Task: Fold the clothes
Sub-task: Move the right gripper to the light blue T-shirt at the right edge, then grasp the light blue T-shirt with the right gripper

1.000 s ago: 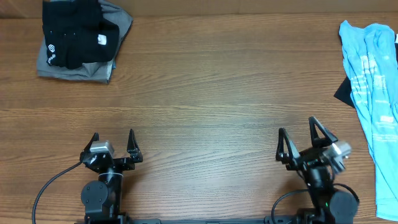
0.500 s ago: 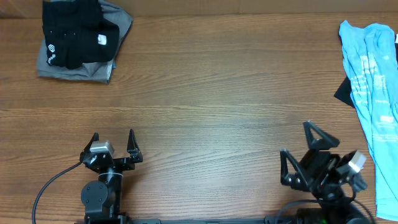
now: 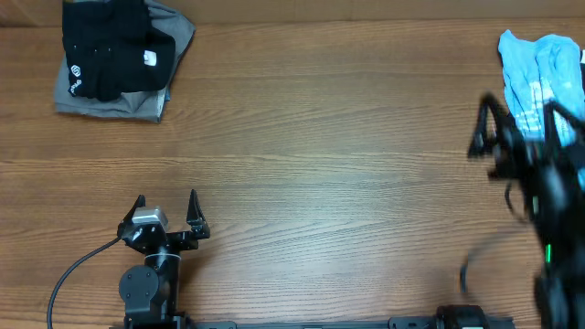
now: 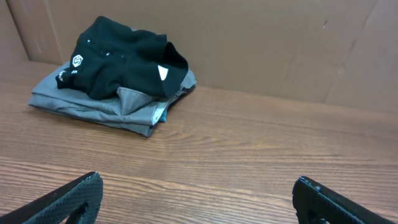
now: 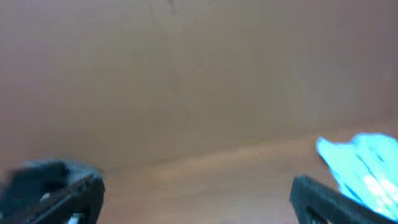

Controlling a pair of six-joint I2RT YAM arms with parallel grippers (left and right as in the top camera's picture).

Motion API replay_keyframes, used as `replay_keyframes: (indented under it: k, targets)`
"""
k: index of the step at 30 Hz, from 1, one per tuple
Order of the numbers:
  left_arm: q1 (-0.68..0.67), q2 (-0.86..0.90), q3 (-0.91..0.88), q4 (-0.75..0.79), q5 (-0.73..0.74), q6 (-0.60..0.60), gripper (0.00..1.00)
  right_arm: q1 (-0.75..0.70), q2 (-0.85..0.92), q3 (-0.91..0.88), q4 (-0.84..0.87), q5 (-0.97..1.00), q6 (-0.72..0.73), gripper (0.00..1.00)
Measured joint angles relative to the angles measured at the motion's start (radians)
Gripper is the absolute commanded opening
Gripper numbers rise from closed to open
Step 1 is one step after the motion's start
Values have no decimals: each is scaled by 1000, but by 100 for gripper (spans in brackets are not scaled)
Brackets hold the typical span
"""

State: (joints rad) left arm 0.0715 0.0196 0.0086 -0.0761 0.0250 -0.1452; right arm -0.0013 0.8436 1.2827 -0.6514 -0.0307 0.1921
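The light blue T-shirt is uncovered close to my open, empty right gripper. I should go on toward its edge-side cloth until my fingers straddle it, then close them.
The clothes lie in two places. A light blue T-shirt is crumpled at the table's far right edge and shows at the right of the right wrist view. A black garment on a folded grey one sits at the far left corner, also seen in the left wrist view. My right gripper is blurred with motion, raised over the near part of the blue shirt, open and empty. Near the front edge on the left, my left gripper stands open with nothing between its fingers.
A brown cardboard wall stands behind the wooden table. A black cable runs from the left gripper toward the front left edge.
My right arm has swung from the front edge up and to the right, and is now over the blue T-shirt. The left arm and the clothes have not moved.
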Motion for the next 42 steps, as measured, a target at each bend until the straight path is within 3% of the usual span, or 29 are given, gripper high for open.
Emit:
replay_keyframes:
  k: [6, 9, 13, 22, 28, 35, 42]
  targets:
    - [0, 0, 0, 1, 0, 0, 100, -36, 576, 427, -323, 76, -100, 100]
    - [0, 1, 0, 1, 0, 0, 100, -61, 793, 552, -420, 128, -121, 100]
    - [0, 1, 0, 1, 0, 0, 100, -85, 973, 593, -412, 227, -134, 100]
    - [0, 1, 0, 1, 0, 0, 100, -259, 1057, 603, -314, 372, -144, 100]
    - [0, 1, 0, 1, 0, 0, 100, -504, 1134, 616, -279, 293, -144, 99]
    - [0, 1, 0, 1, 0, 0, 100, -630, 1261, 616, -246, 214, -154, 99]
    - [0, 1, 0, 1, 0, 0, 100, -714, 1343, 616, -172, 164, -196, 90]
